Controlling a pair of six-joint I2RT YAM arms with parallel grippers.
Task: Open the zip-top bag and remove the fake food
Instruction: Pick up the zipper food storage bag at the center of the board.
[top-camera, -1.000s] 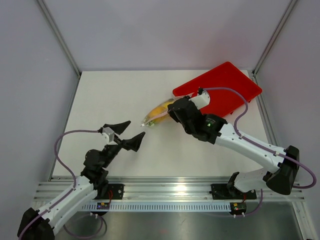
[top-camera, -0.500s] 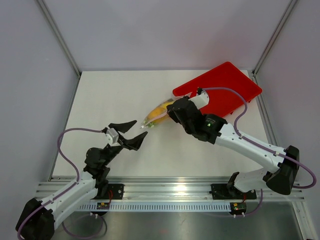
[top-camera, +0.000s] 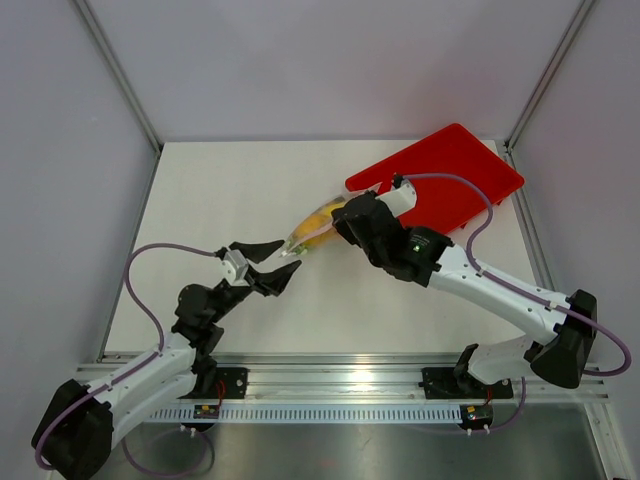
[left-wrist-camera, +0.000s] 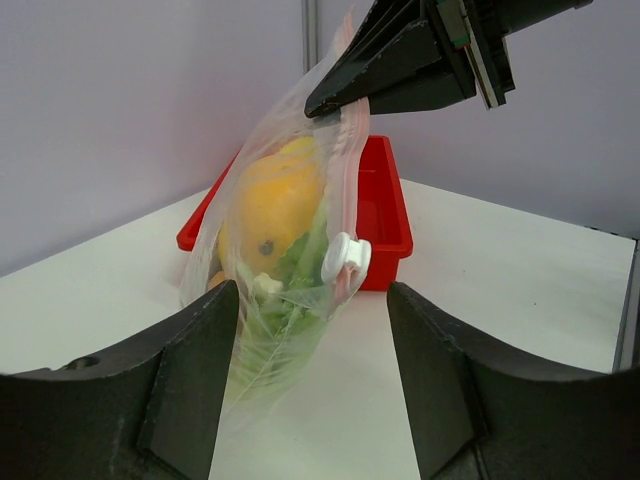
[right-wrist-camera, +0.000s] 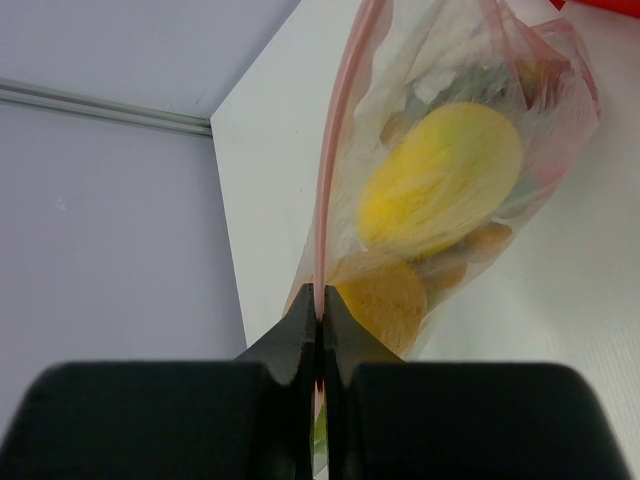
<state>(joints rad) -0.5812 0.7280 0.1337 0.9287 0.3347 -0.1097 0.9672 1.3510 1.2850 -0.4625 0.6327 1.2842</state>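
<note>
The bag's zip (left-wrist-camera: 347, 165) has my right gripper on it above the white slider. My left gripper should clamp the bag's lower end (left-wrist-camera: 283, 325) before my right gripper takes the slider.
The zip-top bag (top-camera: 312, 230) is clear with a pink zip strip and holds the fake food (left-wrist-camera: 270, 205): yellow and orange pieces and green leafy bits. My right gripper (top-camera: 345, 222) is shut on the bag's zip strip (right-wrist-camera: 335, 200) and holds the bag up off the table. The bag's white slider (left-wrist-camera: 346, 258) hangs at the strip's lower end. My left gripper (top-camera: 268, 265) is open, its fingers (left-wrist-camera: 150, 390) either side of the bag's lower end, just short of it.
A red tray (top-camera: 440, 178) lies at the back right, behind the right arm. It also shows in the left wrist view (left-wrist-camera: 385, 215) behind the bag. White table, grey walls with metal posts at the corners.
My left gripper has moved right toward the bag's lower end, starting to close. The right gripper and the bag have barely moved.
</note>
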